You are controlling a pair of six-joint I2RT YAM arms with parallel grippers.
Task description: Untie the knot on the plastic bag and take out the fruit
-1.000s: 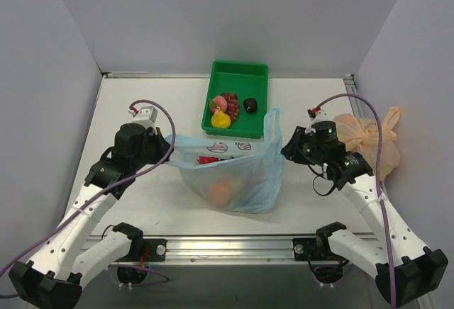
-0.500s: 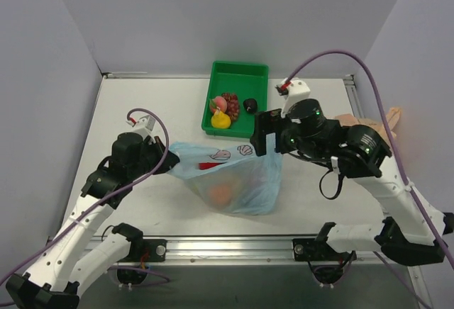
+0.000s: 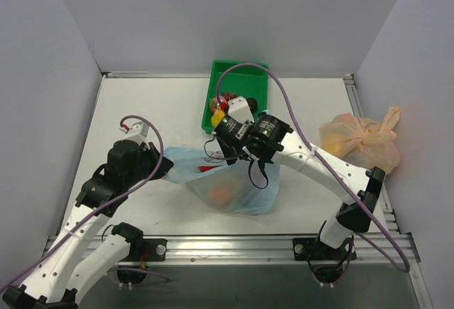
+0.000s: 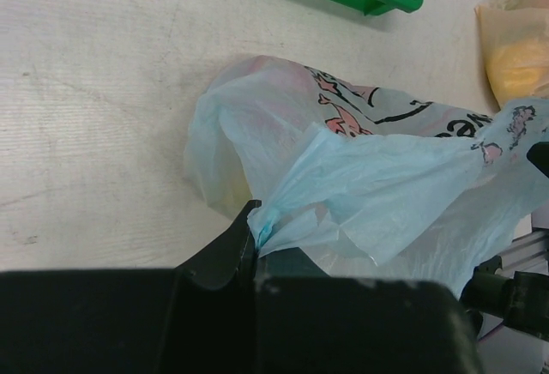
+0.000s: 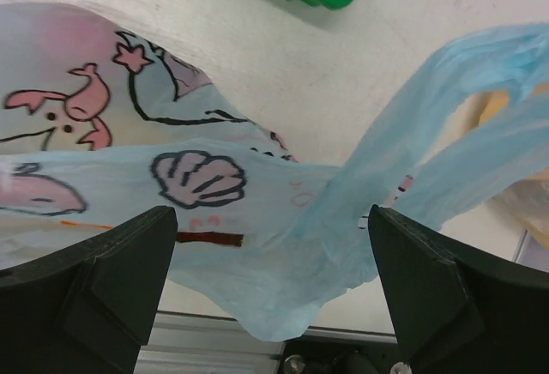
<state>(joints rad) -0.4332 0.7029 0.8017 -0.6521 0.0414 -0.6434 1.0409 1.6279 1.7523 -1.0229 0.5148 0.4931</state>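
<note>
My gripper will pull the bag's edges, and the bag will then spread open and show more fruit, because a red sliver (image 3: pixel 208 168) shows under the plastic bag's loose rim (image 3: pixel 225 171).
The light blue plastic bag (image 3: pixel 245 190) with cartoon prints lies near the table's front. A round orange fruit (image 3: pixel 221 195) shows through its skin. My left gripper (image 3: pixel 160 168) is shut on the bag's left handle (image 4: pixel 283 215) and holds it stretched to the left. My right gripper (image 3: pixel 224 151) hovers open over the top of the bag (image 5: pixel 206 181), with nothing between its fingers (image 5: pixel 111 280). The bag's other handle loop (image 5: pixel 467 125) hangs free. The knot is not in view.
A green tray (image 3: pixel 250 82) with other toy fruit stands behind the bag, partly hidden by my right arm. A tied pale orange bag (image 3: pixel 360 141) lies at the right edge. Grey walls close in three sides.
My right gripper let go of the right handle, opened wide and swung from the right side to above the bag's top. My left gripper drew its handle slightly to the left.
</note>
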